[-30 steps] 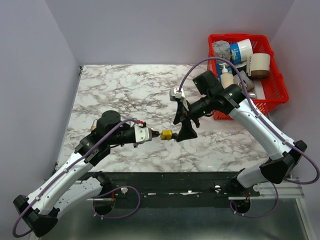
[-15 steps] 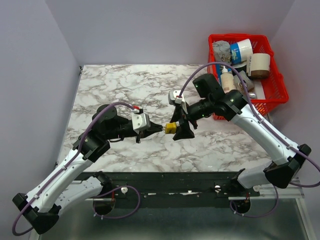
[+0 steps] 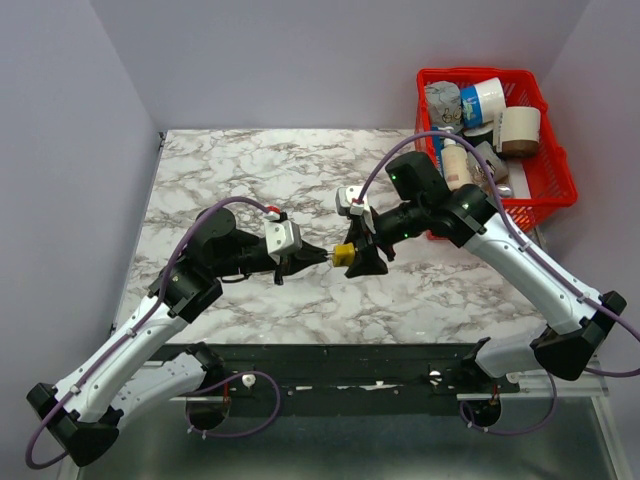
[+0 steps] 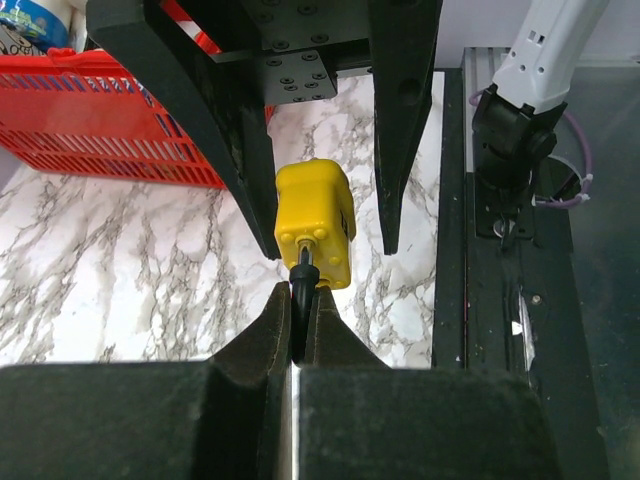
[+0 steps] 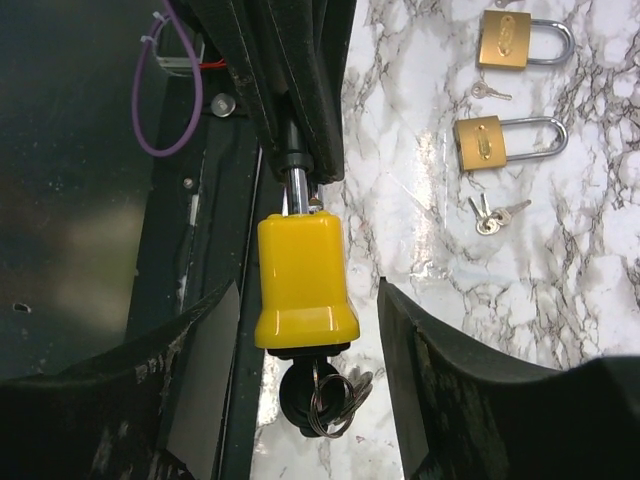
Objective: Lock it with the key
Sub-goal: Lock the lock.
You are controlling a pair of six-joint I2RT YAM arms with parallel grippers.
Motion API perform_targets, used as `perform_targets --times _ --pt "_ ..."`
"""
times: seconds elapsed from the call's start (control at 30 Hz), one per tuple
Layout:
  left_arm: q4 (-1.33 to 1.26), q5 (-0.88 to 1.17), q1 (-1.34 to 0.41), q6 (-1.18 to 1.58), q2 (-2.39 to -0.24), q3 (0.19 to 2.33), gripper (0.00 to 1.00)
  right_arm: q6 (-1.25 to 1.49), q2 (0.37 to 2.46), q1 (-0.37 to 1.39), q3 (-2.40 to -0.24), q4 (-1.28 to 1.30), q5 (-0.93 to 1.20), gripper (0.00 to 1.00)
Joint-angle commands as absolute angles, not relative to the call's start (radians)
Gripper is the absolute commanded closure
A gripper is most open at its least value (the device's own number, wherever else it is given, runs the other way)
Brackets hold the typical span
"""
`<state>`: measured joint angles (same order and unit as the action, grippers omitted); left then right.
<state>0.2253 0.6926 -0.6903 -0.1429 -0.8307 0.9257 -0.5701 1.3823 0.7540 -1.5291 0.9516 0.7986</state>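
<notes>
The shackle's metal leg (image 5: pixel 297 191) is sticking out of the lock body, so my right gripper should hold that body (image 5: pixel 302 275) tight first, before my left gripper regrips and pushes the shackle in.
A yellow padlock (image 3: pixel 343 255) hangs in the air over the marble table between the two arms. My left gripper (image 3: pixel 315 256) is shut on its black-sleeved shackle (image 4: pixel 300 315), and the lock body (image 4: pixel 313 222) sticks out just past the fingertips. A black-headed key (image 5: pixel 305 395) with a ring of spare keys (image 5: pixel 340 400) sits in the keyhole at the lock's far end. My right gripper (image 5: pixel 305 290) is open around the lock body (image 5: pixel 303 280), one finger (image 5: pixel 195 370) on each side, with small gaps showing.
Two brass padlocks (image 5: pixel 505 38) (image 5: pixel 480 140) and loose keys (image 5: pixel 490 215) lie on the marble beyond the lock. A red basket (image 3: pixel 548 190) of bottles and tape rolls stands at the back right. The black rail (image 3: pixel 330 365) runs along the table's near edge.
The left arm has lifted the padlock a little up and right. The right gripper has come over the lock body and its jaws have narrowed around it.
</notes>
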Motion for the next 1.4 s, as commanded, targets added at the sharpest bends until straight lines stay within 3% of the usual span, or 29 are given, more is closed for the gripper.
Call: perform_targets --times 0.0,0.13,0.23,0.33,0.4,0.47,0.5,0.63,1.03,1.23,1.37 --pt "0.15 0.727 -0.69 -0.129 -0.827 0.96 1.0 -0.58 1.394 0.764 -1.539 0.943 0.782 0.37" --pt "0.16 0.718 -0.69 -0.115 -0.839 0.968 1.0 -0.58 1.394 0.769 -1.543 0.942 0.79 0.52" --pt "0.175 0.729 -0.692 -0.092 -0.859 0.986 1.0 -0.588 1.397 0.77 -1.549 0.948 0.799 0.72" --pt "0.181 0.739 -0.69 -0.069 -0.873 0.994 1.0 -0.577 1.405 0.772 -1.557 0.957 0.807 0.99" --pt "0.192 0.744 -0.687 -0.06 -0.87 0.999 0.98 -0.569 1.41 0.772 -1.563 0.968 0.815 0.99" --pt "0.213 0.765 -0.66 -0.045 -0.868 1.003 0.8 -0.546 1.405 0.772 -1.554 0.959 0.808 0.99" --pt "0.227 0.779 -0.646 -0.038 -0.871 1.015 0.64 -0.539 1.402 0.77 -1.549 0.95 0.799 0.99" --pt "0.31 0.854 -0.555 -0.034 -0.868 1.028 0.5 -0.508 1.393 0.77 -1.532 0.936 0.801 0.99" --pt "0.403 0.936 -0.495 -0.137 -0.848 1.005 0.42 -0.44 1.393 0.77 -1.54 0.907 0.819 0.99" --pt "0.325 0.939 -0.499 -0.078 -0.862 0.989 0.55 -0.448 1.396 0.77 -1.549 0.908 0.83 0.99" --pt "0.301 0.936 -0.506 -0.052 -0.877 0.985 0.59 -0.445 1.397 0.77 -1.557 0.899 0.831 0.99"
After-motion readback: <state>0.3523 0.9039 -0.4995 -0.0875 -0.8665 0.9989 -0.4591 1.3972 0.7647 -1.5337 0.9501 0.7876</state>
